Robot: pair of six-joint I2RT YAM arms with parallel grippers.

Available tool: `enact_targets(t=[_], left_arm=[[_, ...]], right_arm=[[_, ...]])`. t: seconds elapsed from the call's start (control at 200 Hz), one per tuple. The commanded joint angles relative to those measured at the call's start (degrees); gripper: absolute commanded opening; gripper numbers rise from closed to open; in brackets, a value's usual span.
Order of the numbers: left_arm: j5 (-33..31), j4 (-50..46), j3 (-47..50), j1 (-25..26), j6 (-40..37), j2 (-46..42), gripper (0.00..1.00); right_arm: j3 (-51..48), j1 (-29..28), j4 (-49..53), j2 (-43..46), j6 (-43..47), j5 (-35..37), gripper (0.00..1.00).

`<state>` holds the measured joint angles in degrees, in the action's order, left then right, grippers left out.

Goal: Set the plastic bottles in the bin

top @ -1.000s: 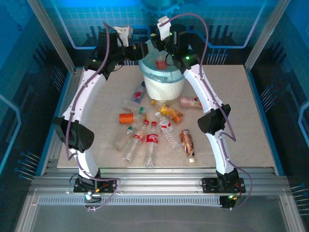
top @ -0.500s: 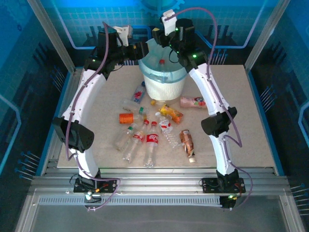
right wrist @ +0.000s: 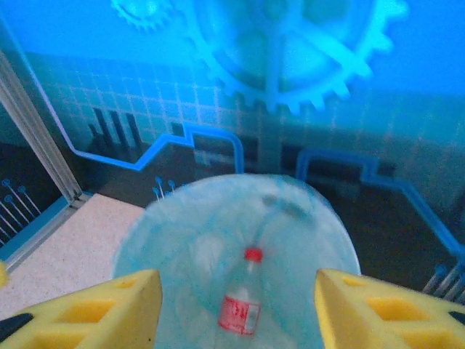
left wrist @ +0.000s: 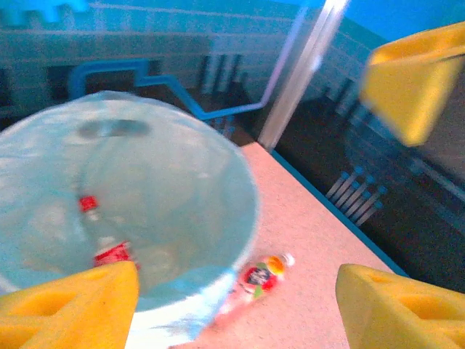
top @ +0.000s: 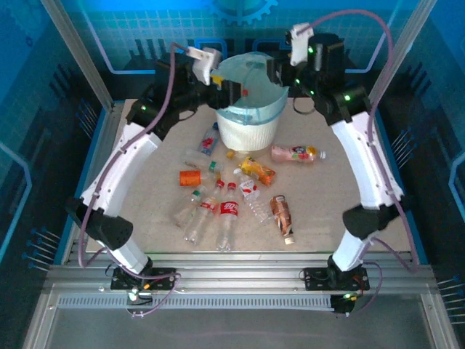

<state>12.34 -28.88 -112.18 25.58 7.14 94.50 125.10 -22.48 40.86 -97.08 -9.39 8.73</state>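
The pink bottle's white cap points into open space away from the bin, so my right gripper keeps moving there until it has its fingers around the cap.
The bin stands at the back of the table, its blue liner folded over the rim. One clear bottle with a red cap and red label lies inside it, also seen in the left wrist view. Several more bottles lie in front of the bin, among them a pink one, an orange one, a red-labelled one and a brown one. My left gripper hovers open at the bin's left rim. My right gripper hangs open above its right rim, nothing between its fingers.
The table's blue raised border and a metal corner post close in the sides. The pink bottle lies on bare table just right of the bin. The nearest of the bottles reach almost to the table's near edge.
The right gripper let the red-capped bottle drop into the bin, then lifted and swung back to the right. The left arm moved right, up to the bin's rim.
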Motion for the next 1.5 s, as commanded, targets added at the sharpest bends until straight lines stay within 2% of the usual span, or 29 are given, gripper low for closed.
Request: enact_targets(t=[0.0, 0.135, 0.25, 0.405, 0.61, 0.995, 1.281, 1.491], left_arm=[[-2.79, -2.05, 2.37, 3.54, -6.43, -1.33, 0.73], [-3.68, -2.4, 3.43, 8.85, -10.31, -0.82, 0.73], [-4.64, -2.4, 3.97, 12.63, -12.9, 0.47, 0.73], [-6.18, -2.65, 2.32, 16.06, -14.03, 3.82, 0.72], [-7.35, -4.31, -2.6, 19.49, -15.2, 10.64, 0.69], [-7.67, -6.38, -11.91, 22.49, -16.08, 22.74, 0.67], [-8.1, -7.92, -19.73, 22.58, -16.4, 32.15, 0.65], [-8.9, -7.35, -21.33, 22.58, -17.06, 35.95, 0.65]], right_arm=[[-15.44, 4.24, -1.91, 8.79, -7.91, -0.36, 0.57], [-33.19, 11.09, -5.87, 18.58, -13.75, -2.87, 0.56], [-44.57, 17.04, -8.26, 23.95, -16.89, -6.19, 0.56], [-54.92, 23.49, -10.22, 27.63, -18.14, -9.24, 0.55], [-65.04, 30.55, -16.12, 28.1, -19.99, -13.84, 0.56], [-69.87, 38.14, -27.79, 15.44, -24.15, -22.44, 0.57], [-68.54, 40.05, -34.87, 3.65, -28.8, -27.1, 0.57], [-67.48, 40.24, -40.23, -4.27, -32.41, -30.67, 0.57]])
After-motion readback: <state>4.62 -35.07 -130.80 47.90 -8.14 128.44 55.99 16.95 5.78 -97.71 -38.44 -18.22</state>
